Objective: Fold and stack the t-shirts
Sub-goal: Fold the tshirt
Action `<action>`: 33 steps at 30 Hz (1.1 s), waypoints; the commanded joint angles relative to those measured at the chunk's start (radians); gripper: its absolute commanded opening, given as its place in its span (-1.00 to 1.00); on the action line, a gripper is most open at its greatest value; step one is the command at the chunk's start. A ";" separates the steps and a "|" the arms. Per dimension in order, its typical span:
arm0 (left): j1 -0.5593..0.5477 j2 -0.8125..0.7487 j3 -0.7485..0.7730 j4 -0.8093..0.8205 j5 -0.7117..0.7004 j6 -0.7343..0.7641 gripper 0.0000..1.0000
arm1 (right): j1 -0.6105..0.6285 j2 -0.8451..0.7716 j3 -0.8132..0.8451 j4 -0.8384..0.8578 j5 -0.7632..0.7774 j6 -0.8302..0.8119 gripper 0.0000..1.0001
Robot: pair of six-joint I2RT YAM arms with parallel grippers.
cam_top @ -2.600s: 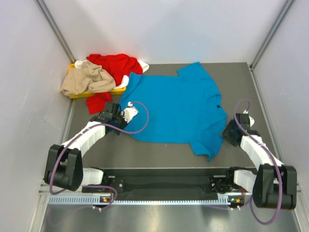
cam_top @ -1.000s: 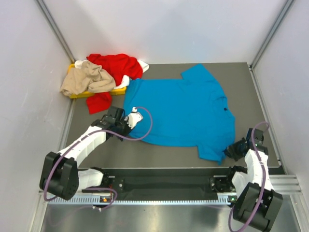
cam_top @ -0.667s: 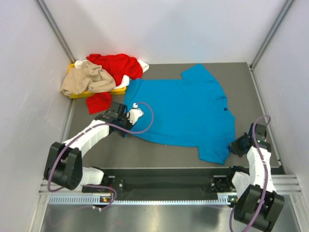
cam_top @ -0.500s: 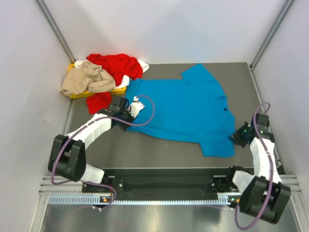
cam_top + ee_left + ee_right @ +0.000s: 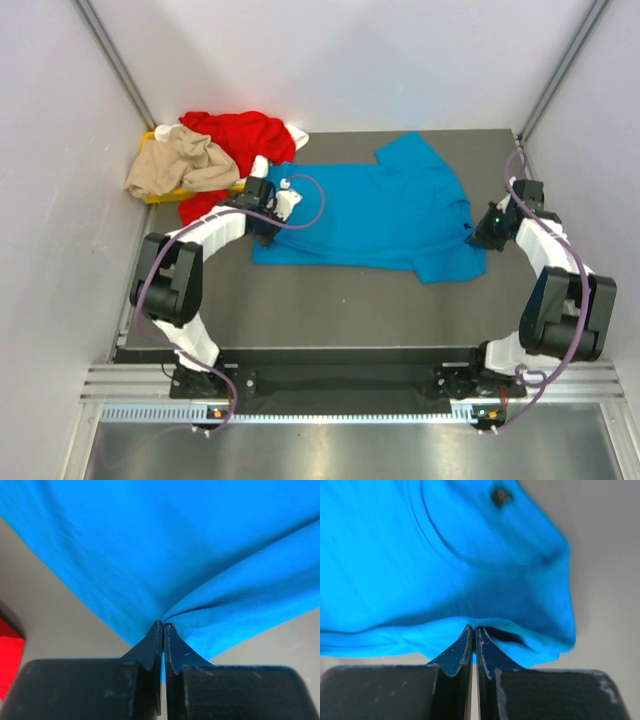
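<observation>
The bright blue t-shirt's far sleeve [image 5: 408, 145] goes as far as the table's back edge. I should put the t-shirt's fold down and pull the t-shirt toward the table's near strip [image 5: 345, 300] before I fold it further.
The bright blue t-shirt [image 5: 370, 215] lies across the grey table, its near half folded over toward the back. My left gripper [image 5: 272, 212] is shut on the shirt's left edge; in the left wrist view the cloth [image 5: 165, 555] bunches between the closed tips [image 5: 163, 626]. My right gripper [image 5: 478, 228] is shut on the shirt's right edge near the collar; the right wrist view shows the cloth [image 5: 445, 555] pinched at the tips [image 5: 473, 628]. A red t-shirt [image 5: 240, 138], a beige t-shirt [image 5: 180, 162] and some white cloth [image 5: 296, 136] are piled at the back left.
The pile sits in a yellow bin [image 5: 162, 195] in the back left corner. White walls close in the table on the left, back and right. The table's near strip [image 5: 330, 310] is bare grey.
Both grippers have moved away from the near edge toward the back, carrying the blue shirt's near edge with them. The shirt is now folded over into a narrower band.
</observation>
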 commanded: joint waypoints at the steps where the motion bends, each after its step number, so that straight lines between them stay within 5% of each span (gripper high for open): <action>1: 0.031 0.026 0.060 0.054 -0.034 -0.021 -1.00 | 0.005 0.085 0.085 0.094 -0.039 -0.045 -1.00; 22: 0.062 0.178 0.183 0.108 -0.077 -0.077 -0.99 | 0.020 0.355 0.298 0.182 -0.068 -0.062 -0.97; 26: 0.062 0.196 0.195 0.161 -0.146 -0.093 -0.71 | 0.031 0.391 0.338 0.170 -0.043 -0.075 -0.62; 27: 0.062 0.199 0.195 0.201 -0.167 -0.097 -0.42 | 0.029 0.398 0.355 0.159 -0.030 -0.076 -0.39; 30: 0.065 0.222 0.209 0.252 -0.255 -0.113 0.00 | 0.028 0.415 0.385 0.121 0.028 -0.087 -0.19; 33: 0.073 0.227 0.246 0.223 -0.256 -0.147 0.14 | 0.028 0.372 0.383 0.081 0.110 -0.088 -0.15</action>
